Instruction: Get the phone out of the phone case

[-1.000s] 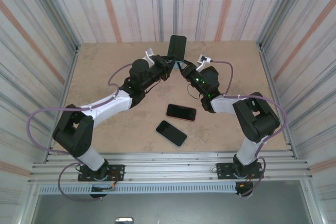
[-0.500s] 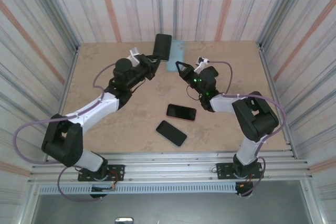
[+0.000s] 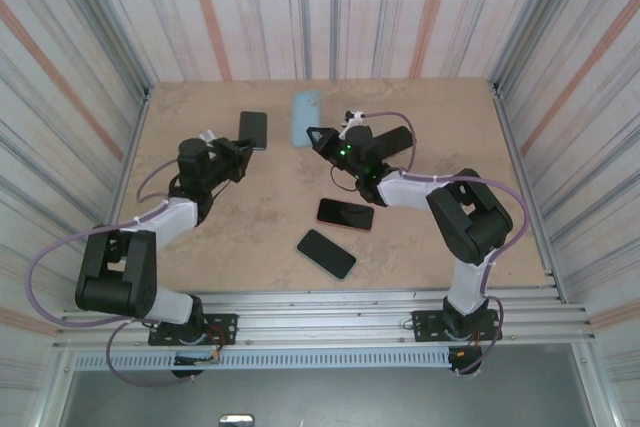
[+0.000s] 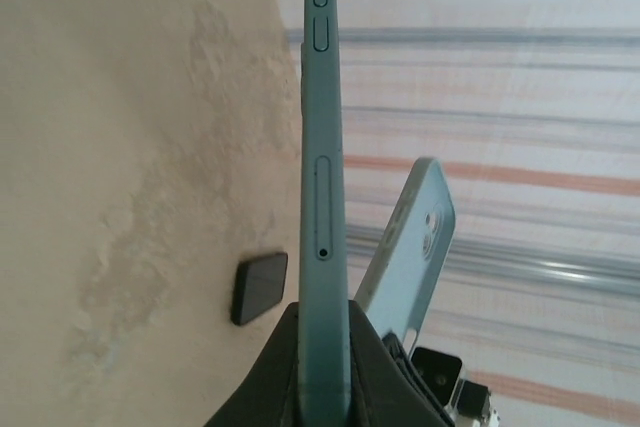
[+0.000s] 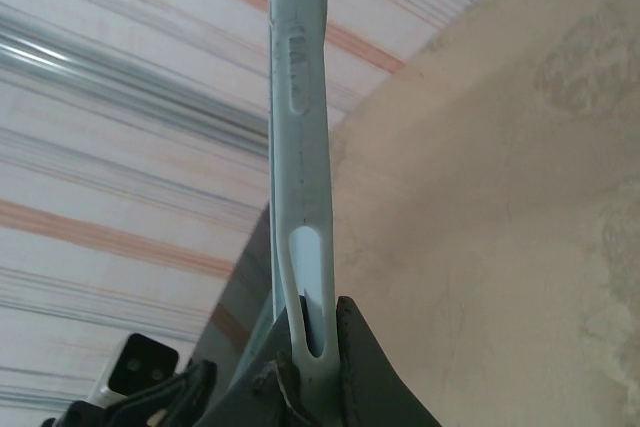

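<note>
I have the phone screen up [image 3: 253, 130] and clear of the phone case, so I keep lowering it with my left gripper to the open table [image 3: 217, 124] and let go once it lies flat.
The phone [image 3: 253, 130], dark screen up, is out of the phone case and held by my left gripper [image 3: 243, 144] over the back left of the table. In the left wrist view its teal edge [image 4: 325, 147] stands clamped between the shut jaws of the left gripper [image 4: 325, 312]. The light blue phone case [image 3: 304, 117] hangs empty in my right gripper [image 3: 315, 134], a little to the right of the phone and apart from it. The case's thin side wall [image 5: 300, 147] is pinched by the right gripper [image 5: 312, 312]. Its back with the camera cut-outs [image 4: 415, 237] faces the left wrist.
Three other dark phones lie flat on the tan table [image 3: 430, 247]: one with a reddish rim [image 3: 345, 214] near the middle, another [image 3: 326, 253] closer to the front edge, and a third at the back right, partly behind the right arm. Striped walls enclose the table on three sides.
Phone and case were together between both grippers at the back centre. The left gripper has carried the phone left and down; the right gripper has swung the empty case left and lower.
</note>
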{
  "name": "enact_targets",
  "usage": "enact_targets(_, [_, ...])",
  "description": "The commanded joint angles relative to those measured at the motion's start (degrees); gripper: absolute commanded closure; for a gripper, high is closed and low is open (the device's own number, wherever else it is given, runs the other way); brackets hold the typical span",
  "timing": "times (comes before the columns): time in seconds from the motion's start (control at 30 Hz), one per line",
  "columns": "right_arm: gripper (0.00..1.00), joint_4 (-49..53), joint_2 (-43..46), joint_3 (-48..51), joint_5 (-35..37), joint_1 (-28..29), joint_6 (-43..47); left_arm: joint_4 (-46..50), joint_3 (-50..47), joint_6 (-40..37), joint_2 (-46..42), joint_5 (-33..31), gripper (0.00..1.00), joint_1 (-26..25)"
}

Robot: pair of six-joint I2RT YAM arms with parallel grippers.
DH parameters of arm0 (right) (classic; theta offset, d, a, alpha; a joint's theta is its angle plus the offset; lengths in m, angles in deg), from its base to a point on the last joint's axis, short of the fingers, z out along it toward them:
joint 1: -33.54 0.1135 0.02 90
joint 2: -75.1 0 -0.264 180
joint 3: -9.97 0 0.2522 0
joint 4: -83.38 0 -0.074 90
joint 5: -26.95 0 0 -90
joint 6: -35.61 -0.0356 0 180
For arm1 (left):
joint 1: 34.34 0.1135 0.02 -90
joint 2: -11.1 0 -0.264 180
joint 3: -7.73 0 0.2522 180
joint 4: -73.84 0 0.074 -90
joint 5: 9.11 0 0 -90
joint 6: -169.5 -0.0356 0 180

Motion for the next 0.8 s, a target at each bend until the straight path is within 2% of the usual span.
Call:
enact_targets(0.0, [1.0,7.07,-2.58,-4.5,2.93,1.84,1.2,-6.7,-1.32,-4.17,1.46,6.0,1.0,5.15])
enact_targets(0.17, [1.0,11.34,-7.21,-10.83,2.78,4.04,-0.14,-9.0,-1.32,-7.07,7.08,10.12,1.0,11.43])
enact_targets(0.37, [1.0,13.76,-13.37,-18.16,2.51,6.65,-2.64,-10.71,0.49,-9.66,14.26,13.79,1.0,16.54])
enact_targets(0.53, [1.0,18.14,-18.55,-24.81,3.56,8.45,-5.42,-9.65,3.14,-13.21,20.02,15.46,1.0,17.87])
enact_targets(0.77, [1.0,22.8,-24.63,-32.32,3.51,10.21,-7.05,-12.08,4.61,-13.23,25.17,15.23,1.0,18.84])
